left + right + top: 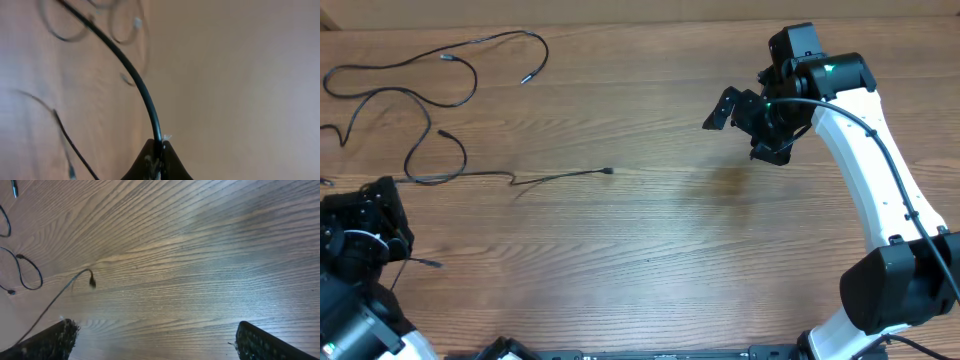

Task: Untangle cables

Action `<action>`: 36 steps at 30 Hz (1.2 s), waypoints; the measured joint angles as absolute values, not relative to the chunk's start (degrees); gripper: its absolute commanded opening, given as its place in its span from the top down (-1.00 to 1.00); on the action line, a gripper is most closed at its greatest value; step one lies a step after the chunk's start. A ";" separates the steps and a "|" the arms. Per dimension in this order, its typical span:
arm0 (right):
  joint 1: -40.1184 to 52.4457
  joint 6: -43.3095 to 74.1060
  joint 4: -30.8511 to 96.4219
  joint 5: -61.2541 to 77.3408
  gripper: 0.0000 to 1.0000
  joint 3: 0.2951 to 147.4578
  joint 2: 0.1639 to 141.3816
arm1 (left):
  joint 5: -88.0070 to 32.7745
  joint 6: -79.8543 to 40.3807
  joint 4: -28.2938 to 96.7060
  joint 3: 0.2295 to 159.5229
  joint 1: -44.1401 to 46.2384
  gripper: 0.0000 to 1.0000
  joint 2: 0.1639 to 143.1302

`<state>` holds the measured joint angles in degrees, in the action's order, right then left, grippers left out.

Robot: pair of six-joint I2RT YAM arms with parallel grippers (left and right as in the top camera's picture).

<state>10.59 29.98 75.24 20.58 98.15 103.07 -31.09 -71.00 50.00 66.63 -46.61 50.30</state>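
Note:
My left gripper is lowering the cable, and its plug end point(607, 171) reaches open wood, clear of the looped cables. My left gripper keeps going down until the cable meets the near wood point(432, 295).
Thin black cables point(430, 85) lie in loose loops at the table's far left, and one strand ends in a plug point(608, 171) in the air near the middle. My left gripper point(370, 235) is at the near left edge, shut on a cable point(145, 95) that runs up from its fingertips point(159, 150). My right gripper point(745, 115) is open and empty, held above the table at the far right. The right wrist view shows its two fingertips point(155, 340) wide apart, with the cable's plug end point(92, 282) hanging in the air to the left.
The wooden table point(700, 250) spreads between the two arms. Another short cable end point(425, 263) lies beside my left gripper.

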 measured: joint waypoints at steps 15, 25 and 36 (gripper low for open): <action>10.59 29.95 75.22 20.58 -1.00 98.15 103.04 | 1.61 -50.35 64.53 66.65 -46.61 0.91 62.85; 10.59 30.00 75.24 20.56 -1.00 98.15 103.07 | 3.22 -47.62 50.57 66.63 -46.61 0.91 78.81; 10.59 29.95 75.20 20.60 -1.00 98.15 103.04 | 5.43 -44.47 46.70 66.63 -46.61 0.58 87.05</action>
